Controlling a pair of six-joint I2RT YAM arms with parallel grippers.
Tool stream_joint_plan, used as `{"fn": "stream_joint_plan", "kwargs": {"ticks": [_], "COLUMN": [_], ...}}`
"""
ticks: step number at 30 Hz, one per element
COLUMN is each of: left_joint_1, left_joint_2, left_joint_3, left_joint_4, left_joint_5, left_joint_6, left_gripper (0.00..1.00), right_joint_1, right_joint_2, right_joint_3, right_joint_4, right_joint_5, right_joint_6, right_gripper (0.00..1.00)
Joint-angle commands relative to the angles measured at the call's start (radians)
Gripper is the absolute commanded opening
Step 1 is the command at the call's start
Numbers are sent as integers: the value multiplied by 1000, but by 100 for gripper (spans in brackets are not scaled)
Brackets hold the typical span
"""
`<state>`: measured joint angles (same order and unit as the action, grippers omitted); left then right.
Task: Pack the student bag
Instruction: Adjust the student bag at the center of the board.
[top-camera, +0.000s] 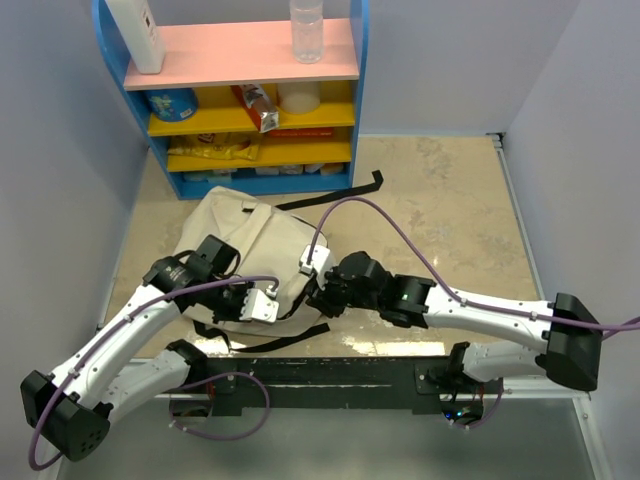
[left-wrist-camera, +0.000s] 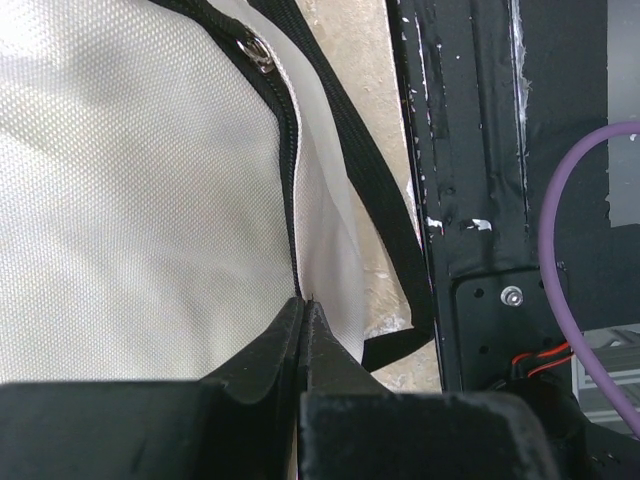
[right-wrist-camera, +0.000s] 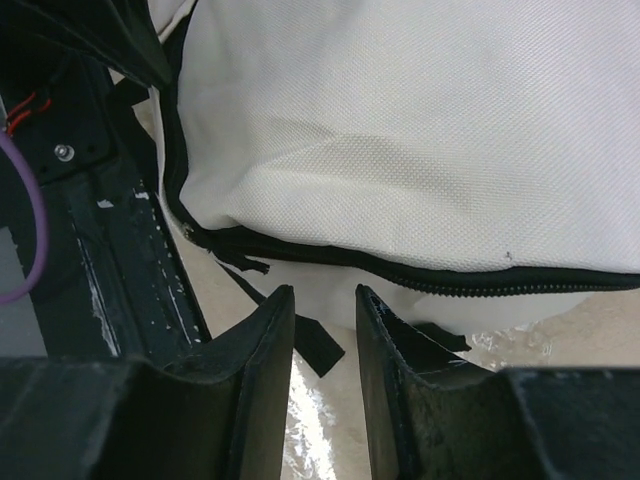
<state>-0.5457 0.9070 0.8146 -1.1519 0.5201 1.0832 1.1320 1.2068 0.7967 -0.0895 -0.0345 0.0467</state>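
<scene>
The zip seam (left-wrist-camera: 295, 275) far below the zip pull is pinched in my left gripper. That gripper should open and move nearer the pull, with the seam (left-wrist-camera: 285, 110) between its open fingers, before my right gripper works there.
The student bag (top-camera: 250, 240), cream fabric with black zips and straps, lies flat on the table in front of the shelf. My left gripper (top-camera: 268, 308) is at its near edge. In the left wrist view the jaws (left-wrist-camera: 303, 300) are pressed together on the bag (left-wrist-camera: 130, 200), right where its black zip seam ends; a metal zip pull (left-wrist-camera: 258, 52) sits further up that seam. My right gripper (top-camera: 318, 295) is at the bag's near right corner, open (right-wrist-camera: 325, 300) with nothing between its fingers, just short of the bag (right-wrist-camera: 400, 120). A zip pull (right-wrist-camera: 192, 232) with a black tab lies to the left of the fingers.
A blue shelf unit (top-camera: 250, 100) with bottles and packets stands at the back. A loose black strap (top-camera: 340, 195) trails right of the bag. The black base rail (top-camera: 330, 370) runs along the near edge, close to both grippers (left-wrist-camera: 480, 200) (right-wrist-camera: 110, 260).
</scene>
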Motion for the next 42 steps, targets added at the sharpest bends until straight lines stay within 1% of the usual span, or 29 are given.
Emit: {"fn": "stream_joint_plan", "kwargs": {"ticks": [1, 5, 9, 10, 15, 16, 18, 19, 20, 21, 22, 25, 29, 31, 33, 36, 37, 42], "left_joint_1": [4, 4, 3, 4, 4, 4, 4, 4, 4, 4, 4, 1, -25, -42, -79, -95, -99, -100], "left_joint_2": [-13, -5, 7, 6, -3, -2, 6, 9, 18, 24, 32, 62, 104, 112, 110, 119, 119, 115], "left_joint_3": [47, 60, 61, 57, 44, 47, 75, 89, 106, 139, 156, 195, 147, 109, 81, 81, 83, 92], "left_joint_4": [-14, -14, -17, -16, 11, 15, 26, 27, 30, 34, 37, 58, 101, 124, 150, 169, 173, 173], "left_joint_5": [-52, -54, -61, -61, -55, -51, -29, -16, 21, 44, 67, 155, 204, 213, 193, 187, 186, 161], "left_joint_6": [0, -11, -19, -25, -45, -57, -74, -89, -98, -107, -129, -158, -169, -184, -199, -216, -224, -226], "left_gripper": [0, 0, 0, 0, 0, 0, 3, 5, 8, 13, 20, 25, 27, 27, 27, 27, 27, 27], "right_joint_1": [0, 0, 0, 2, 0, 2, 2, 0, 2, 0, 2, 0, 2, 0, 0, 3, 5, 12], "right_joint_2": [36, 77, 134, 146, 177, 187, 210, 221, 233, 232, 226, 156, 42, -16, -47, -53, -53, -6], "right_joint_3": [53, 58, 91, 95, 107, 110, 131, 140, 142, 138, 128, 64, -26, -57, -100, -131, -137, -133], "right_joint_4": [85, 221, 286, 292, 272, 246, 191, 124, 100, 93, 61, 56, 60, 85, 123, 181, 218, 276], "right_joint_5": [31, 48, 36, 36, -8, -5, 10, 18, 24, 31, 31, 30, 27, 12, -17, -77, -76, -88], "right_joint_6": [-69, -73, -54, -26, -24, -25, -28, -27, -19, 1, 18, 88, 162, 200, 223, 229, 234, 246], "right_gripper": [33, 37, 38, 38, 38, 37, 33, 31, 29, 23, 21, 20, 20, 21, 22, 25, 25, 26]}}
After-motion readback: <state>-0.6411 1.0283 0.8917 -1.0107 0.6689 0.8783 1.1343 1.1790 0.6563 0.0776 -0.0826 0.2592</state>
